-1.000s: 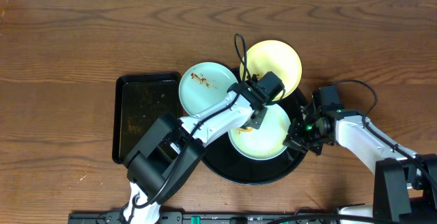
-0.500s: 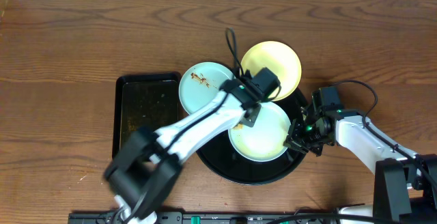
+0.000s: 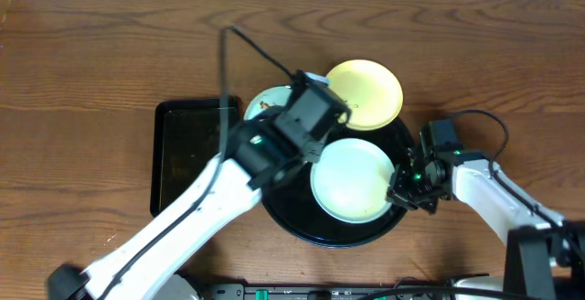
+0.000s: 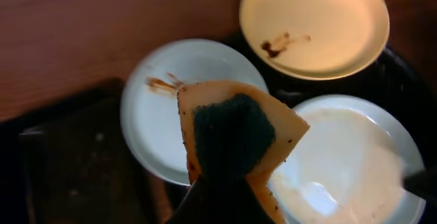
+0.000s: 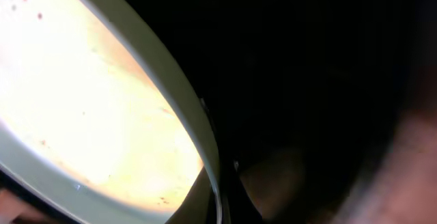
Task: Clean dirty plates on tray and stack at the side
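Note:
I keep pulling the mint plate (image 3: pixel 352 180) in my right gripper toward the round tray's edge (image 3: pixel 395 219) until it lies flat, because it hangs clear of the yellow plate.
The round black tray (image 3: pixel 331 236) holds a pale mint plate (image 3: pixel 352 181) with crumbs and an orange-yellow smear. My right gripper (image 3: pixel 403 190) is shut on that plate's right rim (image 5: pixel 179 104). A pale yellow plate (image 3: pixel 367 92) with a brown smear (image 4: pixel 276 45) rests at the tray's far edge. A second mint plate (image 4: pixel 160 118) with a brown smear lies at the tray's left, mostly hidden under my left arm in the overhead view. My left gripper (image 3: pixel 311 117) is shut on a yellow sponge with a dark green pad (image 4: pixel 232 135), held above the plates.
A smaller black rectangular tray (image 3: pixel 187 154) with crumbs lies left of the round tray. Brown wooden table (image 3: pixel 91 62) lies all around. A cable loops up from my left wrist (image 3: pixel 251 48).
My left gripper has lifted the sponge off the middle mint plate and drawn back to the left, uncovering the plate. My right gripper has kept its hold on the plate's rim.

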You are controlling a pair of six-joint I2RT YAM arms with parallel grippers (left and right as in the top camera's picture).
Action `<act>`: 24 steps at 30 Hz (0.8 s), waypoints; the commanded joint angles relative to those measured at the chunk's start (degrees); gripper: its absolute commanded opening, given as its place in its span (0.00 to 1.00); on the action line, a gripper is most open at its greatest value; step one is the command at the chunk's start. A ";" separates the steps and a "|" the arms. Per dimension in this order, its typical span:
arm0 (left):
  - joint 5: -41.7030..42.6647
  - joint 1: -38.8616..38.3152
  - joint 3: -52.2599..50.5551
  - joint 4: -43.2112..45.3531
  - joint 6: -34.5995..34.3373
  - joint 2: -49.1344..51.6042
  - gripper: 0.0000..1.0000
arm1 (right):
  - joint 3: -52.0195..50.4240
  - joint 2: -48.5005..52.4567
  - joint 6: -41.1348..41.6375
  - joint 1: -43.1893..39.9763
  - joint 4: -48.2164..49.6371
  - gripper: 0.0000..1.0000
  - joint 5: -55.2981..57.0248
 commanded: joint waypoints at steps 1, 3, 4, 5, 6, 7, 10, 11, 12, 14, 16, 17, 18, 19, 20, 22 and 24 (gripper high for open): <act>-3.26 3.50 1.53 -1.88 -0.83 -3.52 0.07 | 1.11 -6.32 -0.57 -0.09 -2.43 0.02 7.39; -3.23 6.34 1.53 -3.67 -1.42 -4.33 0.07 | 3.32 -10.88 -1.22 -0.09 -5.18 0.02 7.93; -3.21 7.52 1.53 -4.42 -1.64 -4.37 0.07 | 4.42 -13.05 -1.27 -0.07 -6.60 0.02 8.76; -3.19 8.61 1.53 -5.14 -1.81 -4.37 0.07 | 5.31 -14.78 -1.70 0.02 -7.72 0.02 9.46; -3.13 9.88 1.53 -6.08 -2.03 -4.33 0.07 | 6.38 -16.63 -2.12 0.22 -9.03 0.02 10.43; -2.99 10.56 1.53 -6.54 -2.03 -4.31 0.07 | 7.23 -18.03 -2.10 0.44 -10.19 0.02 11.52; -2.71 12.02 1.53 -7.56 -2.38 -4.33 0.07 | 9.31 -21.33 -2.12 1.36 -13.84 0.02 14.60; -2.71 12.20 1.53 -7.69 -2.45 -4.31 0.07 | 9.79 -22.01 -2.12 1.64 -15.12 0.02 15.13; -2.73 12.20 1.53 -7.72 -2.43 -4.31 0.07 | 9.99 -22.34 -2.29 1.79 -15.82 0.02 15.26; -2.73 12.20 1.53 -7.69 -2.43 -4.31 0.07 | 10.10 -22.53 -2.32 2.16 -17.27 0.01 15.54; -2.73 12.20 1.53 -7.72 -2.47 -4.31 0.08 | 10.10 -22.49 -2.49 2.51 -18.73 0.02 16.63; -2.73 12.20 1.53 -7.69 -2.45 -4.28 0.07 | 10.10 -22.49 -2.51 2.71 -19.43 0.02 17.27; -2.73 12.20 1.53 -7.69 -2.45 -4.26 0.08 | 10.10 -22.51 -2.54 2.91 -19.80 0.01 17.66; -2.73 12.20 1.53 -7.72 -2.45 -4.26 0.07 | 10.10 -22.51 -2.60 3.10 -20.00 0.02 17.90; -2.73 12.20 1.51 -7.69 -2.47 -4.26 0.07 | 10.10 -22.51 -2.71 3.39 -20.11 0.02 18.16; -2.71 12.20 1.51 -7.69 -2.78 -4.26 0.07 | 10.16 -22.51 -2.45 4.07 -20.26 0.02 19.65; -2.67 12.20 1.46 -7.72 -2.89 -4.26 0.07 | 10.47 -22.51 -1.62 4.61 -20.76 0.02 21.94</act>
